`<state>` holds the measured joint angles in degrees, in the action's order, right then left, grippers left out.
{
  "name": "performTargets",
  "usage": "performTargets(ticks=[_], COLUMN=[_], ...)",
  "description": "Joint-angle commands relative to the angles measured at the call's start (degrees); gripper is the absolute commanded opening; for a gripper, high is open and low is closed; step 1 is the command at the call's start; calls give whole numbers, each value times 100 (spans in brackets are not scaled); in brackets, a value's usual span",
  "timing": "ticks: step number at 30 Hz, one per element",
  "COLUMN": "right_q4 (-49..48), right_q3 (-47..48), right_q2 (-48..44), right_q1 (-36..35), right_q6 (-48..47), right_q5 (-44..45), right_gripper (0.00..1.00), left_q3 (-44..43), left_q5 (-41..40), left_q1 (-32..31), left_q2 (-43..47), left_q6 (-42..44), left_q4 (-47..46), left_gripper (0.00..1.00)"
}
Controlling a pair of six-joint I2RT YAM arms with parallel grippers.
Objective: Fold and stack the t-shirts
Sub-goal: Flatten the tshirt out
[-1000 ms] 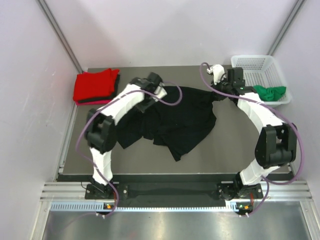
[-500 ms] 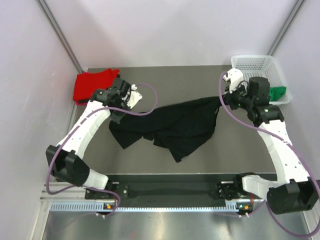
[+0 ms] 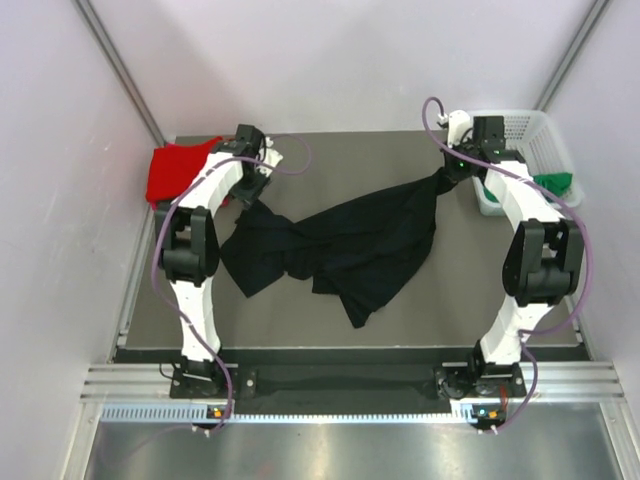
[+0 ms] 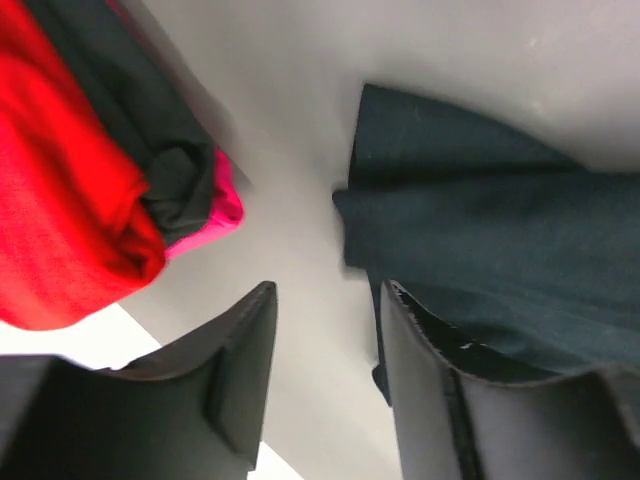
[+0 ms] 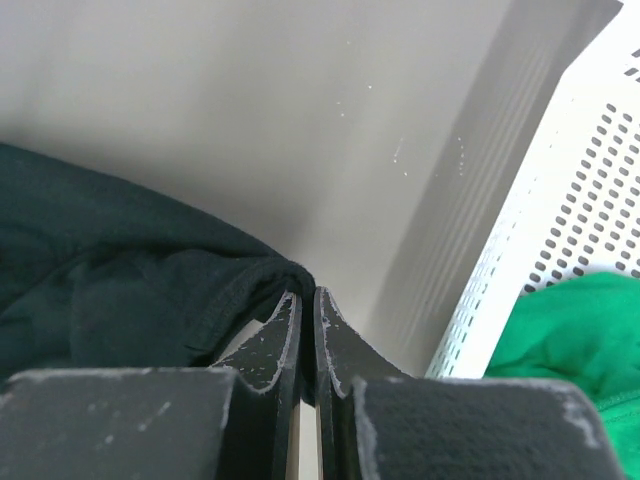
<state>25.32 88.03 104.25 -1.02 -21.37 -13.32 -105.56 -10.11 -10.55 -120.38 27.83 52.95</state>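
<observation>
The gap in my left gripper (image 4: 325, 335) is next to the black t-shirt, so my left gripper needs to move over the t-shirt's crumpled end (image 4: 372, 222) before it closes.
A black t-shirt (image 3: 360, 240) lies crumpled across the middle of the table, stretched toward the far right. My right gripper (image 3: 441, 180) is shut on its far-right corner, the hem (image 5: 255, 275) pinched at the fingertips (image 5: 305, 297). My left gripper (image 3: 245, 195) stands open just left of the shirt's left end (image 4: 480, 250), with only bare table between its fingers (image 4: 250, 340). At the far left is a folded stack with a red t-shirt (image 3: 178, 172) (image 4: 60, 200) on top, a black layer (image 4: 150, 130) and a pink one (image 4: 215, 205) under it. A green t-shirt (image 3: 555, 182) (image 5: 570, 330) sits bunched in the basket.
The white mesh basket (image 3: 530, 130) stands at the far right corner, its wall (image 5: 560, 200) close beside my right gripper. Pale walls enclose the table on three sides. The arm bases sit along the near rail (image 3: 340, 382).
My left gripper has opened and let go of the black t-shirt; that end now lies on the table. The left arm swung toward the far-left stack. The right gripper keeps its corner.
</observation>
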Motion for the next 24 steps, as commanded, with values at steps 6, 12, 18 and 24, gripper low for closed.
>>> performTargets(ticks=[6, 12, 18, 24], right_q4=[-379, -282, -160, -150], right_q3=[-435, -717, -506, -550], right_q2=[-879, -1091, -959, -1020], right_q1=[-92, -144, -171, -171], right_q6=[88, 133, 159, 97], right_q5=[-276, -417, -408, -312], right_gripper=[0, 0, 0, 0], left_q3=[1939, 2593, 2286, 1609], left_q5=[220, 799, 985, 1151], left_q1=[-35, 0, 9, 9], left_q2=[2131, 2213, 1237, 463], left_q6=[160, 451, 600, 671], left_q4=[-1022, -278, -171, -21], left_gripper=[43, 23, 21, 18])
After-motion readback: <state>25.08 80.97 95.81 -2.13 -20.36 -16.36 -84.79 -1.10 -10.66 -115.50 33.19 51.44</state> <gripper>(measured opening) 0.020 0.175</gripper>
